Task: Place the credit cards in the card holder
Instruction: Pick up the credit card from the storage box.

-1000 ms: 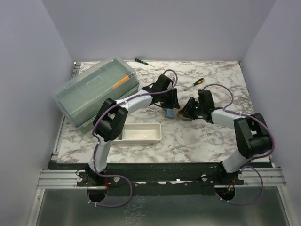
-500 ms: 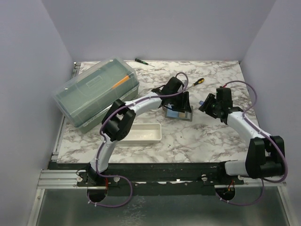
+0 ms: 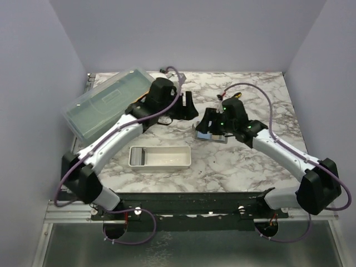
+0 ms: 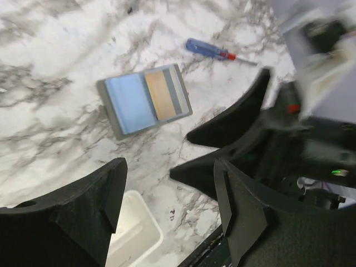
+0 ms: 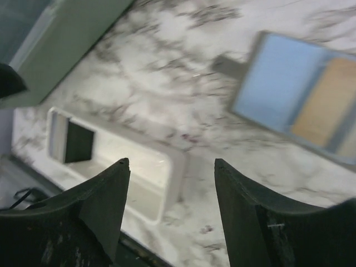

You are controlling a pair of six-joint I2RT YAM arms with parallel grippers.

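My right gripper should keep going to where the dark grey card (image 3: 142, 156) stands beside open space in the white tray (image 3: 168, 157) until its fingers straddle the card's edge.
The card holder (image 4: 144, 100) lies open and flat on the marble table, a grey wallet showing a blue card (image 4: 127, 103) and a tan card (image 4: 159, 93) inside. It also shows in the right wrist view (image 5: 300, 100) and in the top view (image 3: 213, 137), partly under my right gripper. My right gripper (image 3: 208, 125) hovers high above the table, open and empty (image 5: 172, 164). My left gripper (image 3: 188, 105) is open and empty (image 4: 169, 172), off to the holder's far left. A dark grey flat piece (image 5: 78, 142) lies in the white tray's left end (image 3: 137, 157).
The white oblong tray (image 3: 167, 158) sits near the front centre. The big greenish lidded box (image 3: 103, 103) stands at the back left. A blue-handled screwdriver (image 4: 214, 52) lies beyond the holder. A yellow-handled screwdriver (image 3: 237, 95) lies near the right arm.
My left arm has pulled back to the left, away from the card holder. My right gripper has moved left and now hangs over the holder.
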